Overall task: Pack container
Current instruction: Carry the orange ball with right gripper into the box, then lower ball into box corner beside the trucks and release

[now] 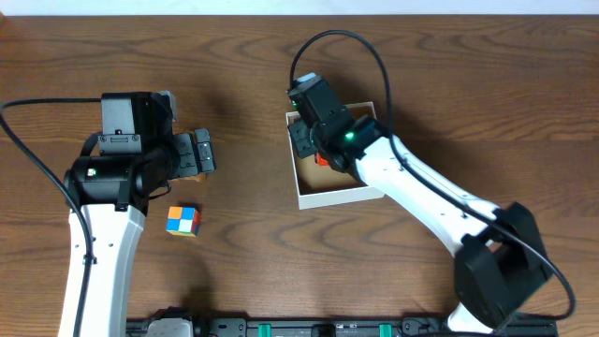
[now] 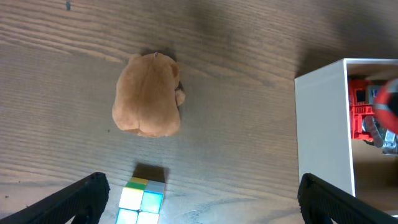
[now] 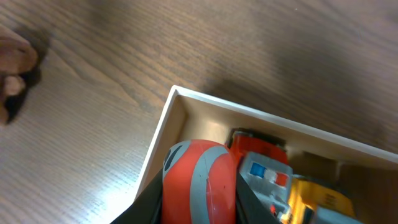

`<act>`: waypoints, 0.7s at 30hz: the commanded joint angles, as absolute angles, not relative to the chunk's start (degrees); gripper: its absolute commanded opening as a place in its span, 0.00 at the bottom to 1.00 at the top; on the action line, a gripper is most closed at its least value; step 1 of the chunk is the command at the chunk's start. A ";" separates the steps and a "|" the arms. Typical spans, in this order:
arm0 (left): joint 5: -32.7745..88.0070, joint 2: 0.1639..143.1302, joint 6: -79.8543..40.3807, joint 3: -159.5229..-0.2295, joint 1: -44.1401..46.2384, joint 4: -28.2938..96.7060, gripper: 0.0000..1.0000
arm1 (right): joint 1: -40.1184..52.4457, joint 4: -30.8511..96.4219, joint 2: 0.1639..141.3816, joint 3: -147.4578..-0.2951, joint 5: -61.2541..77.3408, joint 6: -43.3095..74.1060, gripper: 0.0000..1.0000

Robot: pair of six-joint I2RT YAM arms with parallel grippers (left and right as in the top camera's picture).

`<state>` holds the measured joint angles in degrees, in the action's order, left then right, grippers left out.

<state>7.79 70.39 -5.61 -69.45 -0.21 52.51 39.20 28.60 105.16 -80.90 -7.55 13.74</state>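
The round toy (image 3: 198, 180) is over the tight corner (image 3: 208, 127) by the red vehicle toy, so next my right gripper opens, then pushes the round toy down with closed fingers.
The container (image 1: 342, 197) is a white-walled box with a brown inside, right of the table's middle. It also shows in the left wrist view (image 2: 320, 124) and the right wrist view (image 3: 160, 134). My right gripper (image 1: 316, 142) (image 3: 199, 208) is over the box's left part, shut on a red and grey round toy (image 3: 199, 177). A red vehicle toy (image 3: 258, 146) (image 2: 359, 115) and a yellow toy (image 3: 317, 199) lie inside the box. My left gripper (image 1: 201, 153) (image 2: 208, 202) is open and empty above the table.
A brown plush toy (image 2: 148, 94) lies on the table ahead of the left gripper. A small colour cube (image 1: 183, 221) (image 2: 143, 199) lies on the table, in front of the plush toy. The right arm's black cable (image 1: 374, 56) loops behind the box.
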 commanded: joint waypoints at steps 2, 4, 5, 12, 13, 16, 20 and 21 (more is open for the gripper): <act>8.38 70.37 -5.67 -70.48 -0.21 52.69 0.98 | 39.81 27.88 106.89 -81.34 -8.08 12.56 0.01; 8.38 70.37 -5.69 -70.48 -0.21 52.69 0.98 | 39.81 28.03 107.53 -81.32 -7.88 12.56 0.01; 8.38 70.37 -5.67 -70.48 -0.21 52.69 0.98 | 39.81 28.12 107.83 -81.32 -7.88 12.56 0.01; 8.38 70.37 -5.69 -70.48 -0.21 52.71 0.98 | 39.81 28.38 110.65 -81.28 -7.07 12.56 0.32; 8.38 70.37 -5.69 -70.48 -0.21 52.71 0.98 | 39.81 28.16 110.83 -81.28 -7.07 12.56 0.39; 8.38 70.37 -5.69 -70.48 -0.21 52.71 0.98 | 39.72 26.92 111.70 -81.28 -7.09 12.53 0.43; 8.38 70.37 -5.67 -70.48 -0.21 52.71 0.98 | 39.66 25.91 111.77 -81.28 -7.25 12.53 0.55; 8.38 70.37 -5.67 -70.48 -0.21 52.71 0.98 | 39.66 25.63 111.77 -81.28 -7.31 12.51 0.55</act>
